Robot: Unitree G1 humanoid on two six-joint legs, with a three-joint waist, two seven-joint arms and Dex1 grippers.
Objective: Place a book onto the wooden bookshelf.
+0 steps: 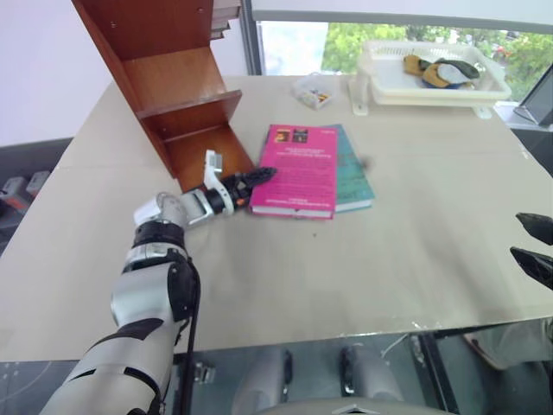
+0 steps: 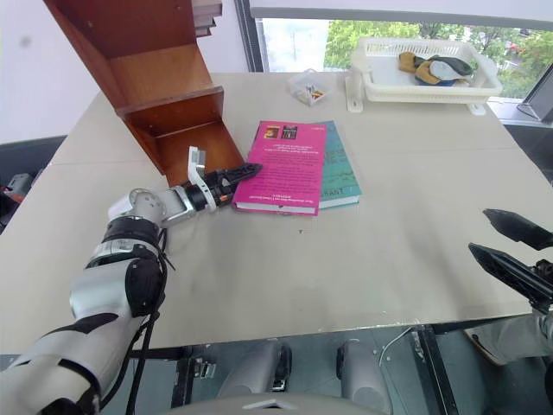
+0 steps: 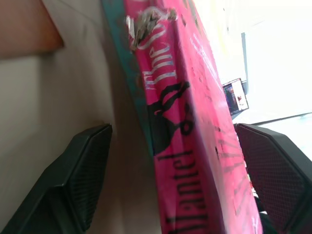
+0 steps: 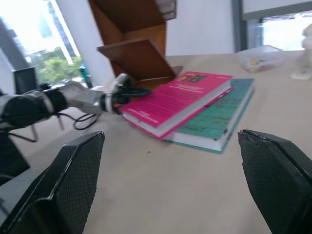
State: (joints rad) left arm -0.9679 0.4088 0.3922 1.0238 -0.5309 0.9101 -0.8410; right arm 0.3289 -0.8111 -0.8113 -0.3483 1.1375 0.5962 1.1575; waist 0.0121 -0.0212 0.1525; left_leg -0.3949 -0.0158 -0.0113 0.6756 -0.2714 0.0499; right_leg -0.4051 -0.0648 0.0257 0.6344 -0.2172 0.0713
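Note:
I expect the magenta-pink book's back (image 3: 178, 141) to pinch narrow and fold in when I grip and lift it, because the cover (image 3: 146, 25) on its spine is torn and will give way between my fingers.
The book (image 1: 296, 169), thick with a magenta-pink cover, lies flat on the table on top of a thinner teal book (image 1: 356, 177). The wooden bookshelf (image 1: 173, 86) stands at the far left, just left of the book. My left gripper (image 1: 259, 177) lies level at the book's near left corner. It is open, one finger (image 3: 73, 180) beside the spine with a gap and the other (image 3: 278, 170) over the cover, so the spine (image 3: 185, 136) runs between them. My right gripper (image 2: 510, 244) hangs open at the table's right edge, well away from the books.
A white plastic basket (image 1: 380, 82) holding a few small items stands at the far right. A small clear box (image 1: 314, 89) sits behind the books. The near and right parts of the beige table (image 1: 389, 268) are bare.

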